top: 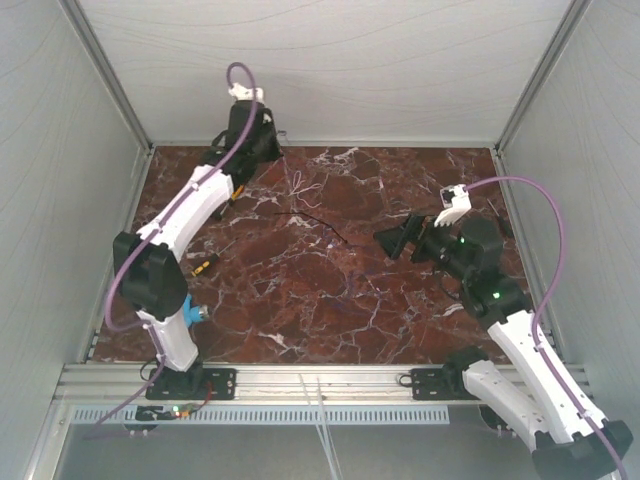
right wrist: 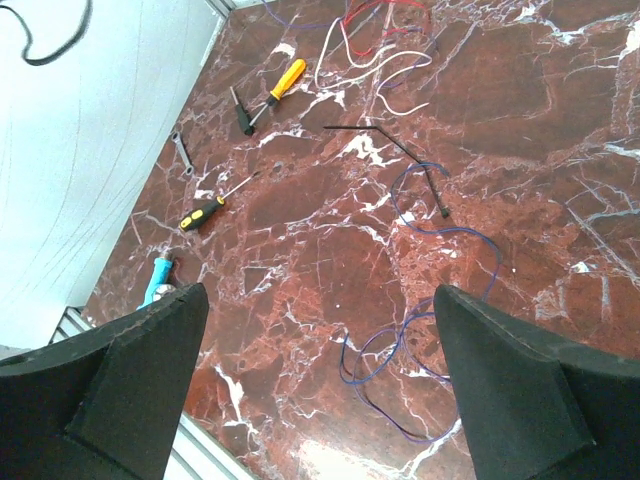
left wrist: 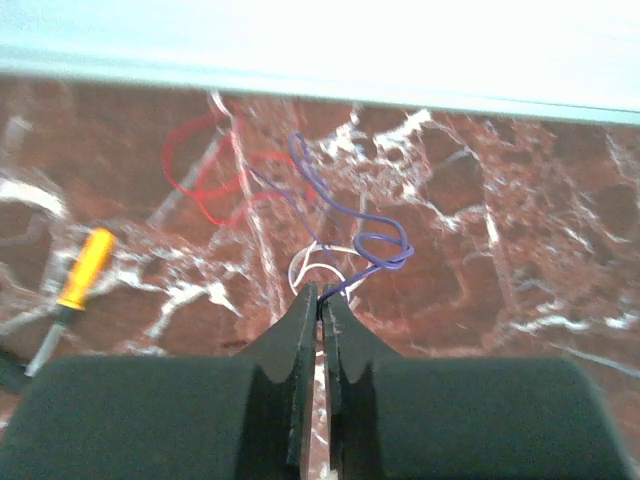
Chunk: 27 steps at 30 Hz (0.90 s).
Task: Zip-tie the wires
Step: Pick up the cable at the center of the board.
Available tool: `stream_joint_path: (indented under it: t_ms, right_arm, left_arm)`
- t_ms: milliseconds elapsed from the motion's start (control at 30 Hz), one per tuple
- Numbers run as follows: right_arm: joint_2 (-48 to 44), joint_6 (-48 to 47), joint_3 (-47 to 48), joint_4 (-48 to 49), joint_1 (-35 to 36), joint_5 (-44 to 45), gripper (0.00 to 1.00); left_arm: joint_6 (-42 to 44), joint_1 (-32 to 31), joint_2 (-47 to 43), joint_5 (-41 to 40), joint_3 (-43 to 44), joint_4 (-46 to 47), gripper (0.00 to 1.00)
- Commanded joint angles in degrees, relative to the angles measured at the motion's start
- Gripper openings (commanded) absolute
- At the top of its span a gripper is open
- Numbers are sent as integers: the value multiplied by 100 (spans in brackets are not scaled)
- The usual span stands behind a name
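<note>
The left gripper is pinching the purple wire (left wrist: pixel 383 262) above the tangle, so the open right gripper should continue to go toward the wire's hanging length (left wrist: pixel 350 212) until its fingers close.
The wires lie in two lots. A tangle of purple (left wrist: pixel 372 243), white (left wrist: pixel 318 262) and red (left wrist: pixel 215 170) strands lies at the back of the table, and shows as thin white loops in the top view (top: pixel 298 186). My left gripper (left wrist: pixel 322 292) is shut, with a purple strand pinched at its tips; in the top view it is at the back left (top: pixel 272 145). A second loose purple wire (right wrist: pixel 430 345) lies under my right gripper (right wrist: pixel 315 300), which is wide open, empty and above the table (top: pixel 392 238). A black zip tie (right wrist: pixel 398 148) lies mid-table (top: pixel 318 218).
An orange-handled screwdriver (left wrist: pixel 85 265) lies left of the tangle (right wrist: pixel 280 80). A black-and-yellow screwdriver (right wrist: pixel 205 210), a small wrench (right wrist: pixel 180 150) and a cyan tool (right wrist: pixel 160 280) lie along the left side. White strips (top: pixel 320 420) lie across the front rail. Walls enclose the table.
</note>
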Motion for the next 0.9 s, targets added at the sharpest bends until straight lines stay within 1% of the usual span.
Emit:
stream_joint_path:
  t_ms: [0, 33, 67, 100, 167, 233, 367, 467, 533, 600, 733, 867]
  right_arm:
    - [136, 93, -20, 386, 59, -111, 93]
    - [172, 100, -25, 427, 68, -120, 93]
    - [204, 102, -17, 443, 74, -135, 93]
    - [234, 94, -11, 463, 81, -130, 92]
    - [275, 70, -9, 504, 104, -82, 92]
    - [318, -17, -26, 659, 109, -27, 92]
    - [442, -315, -270, 1483, 128, -35, 92]
    - [652, -672, -603, 2557, 241, 121, 91]
    - [842, -942, -874, 3594, 396, 254, 90]
    - [1150, -1241, -941, 4198, 608, 296, 90]
    - [1994, -1786, -390, 4451, 1032, 336, 90]
    - [2730, -2280, 41, 5096, 1371, 259, 91]
  left_arm:
    - [2042, -787, -255, -3006, 502, 257, 0]
    - [2955, -940, -185, -3769, 486, 775, 0]
    - [3571, -1043, -94, -4265, 533, 1406, 0]
    - [4095, -1089, 14, -4562, 643, 1732, 0]
    - [4476, -1105, 145, -4779, 1039, 1913, 0]
    - [4368, -1113, 167, -4598, 1450, 1741, 0]
    - [3568, -1132, 159, -3711, 2414, 831, 0]
    - [3531, -1131, 106, -3292, 2695, 854, 0]
    - [3553, -1131, 19, -3191, 2755, 990, 0]
    - [3597, -1132, -28, -3117, 2904, 1025, 0]
    - [3770, -1130, -90, -3002, 3217, 1084, 0]
    - [3705, -1130, -223, -2604, 3402, 1113, 0]
